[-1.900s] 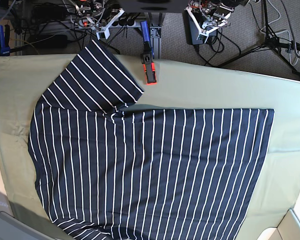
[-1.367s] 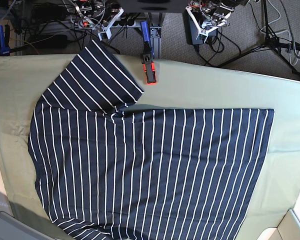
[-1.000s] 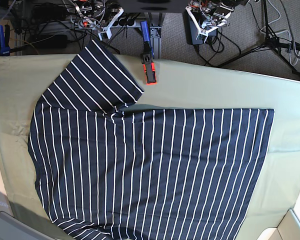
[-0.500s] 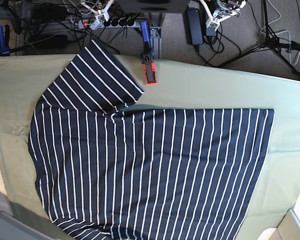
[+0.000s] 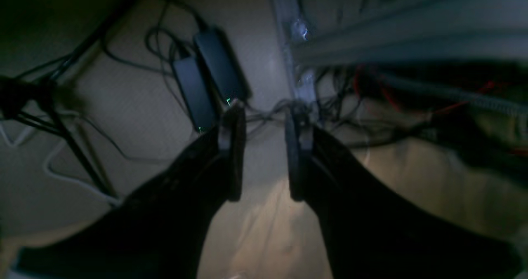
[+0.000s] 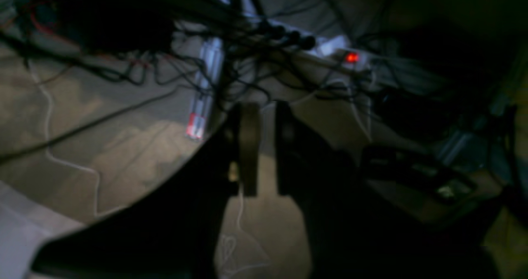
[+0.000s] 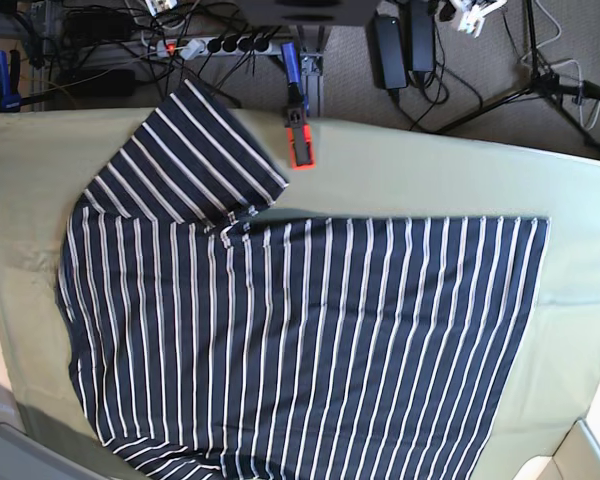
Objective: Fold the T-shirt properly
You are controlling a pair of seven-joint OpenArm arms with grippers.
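Observation:
The sleeve's outer edge (image 7: 132, 138) is flat and clear of the clamps, so my right gripper should next open and move toward the sleeve until its fingers are on both sides of that edge.
The T-shirt (image 7: 300, 340), dark navy with thin white stripes, lies spread flat on the olive cloth (image 7: 430, 180) in the base view. One sleeve (image 7: 185, 155) points to the far edge of the table. Neither gripper touches it. My left gripper (image 5: 264, 114) hangs over the floor behind the table, fingers clearly apart with nothing between them. My right gripper (image 6: 265, 108) is also above the floor, its fingers (image 6: 247, 147) parted by only a narrow gap and holding nothing. In the base view only a white bit of each arm (image 7: 472, 14) shows at the top edge.
An orange and blue clamp (image 7: 299, 135) pins the cloth at the far edge next to the sleeve; another clamp (image 7: 2, 85) is at the far left. Behind the table are a power strip (image 7: 215, 45), power adapters (image 7: 400, 45), cables and tripod legs (image 7: 540, 80).
Both arms have drawn back and up, almost leaving the base view's top edge. The T-shirt has not moved.

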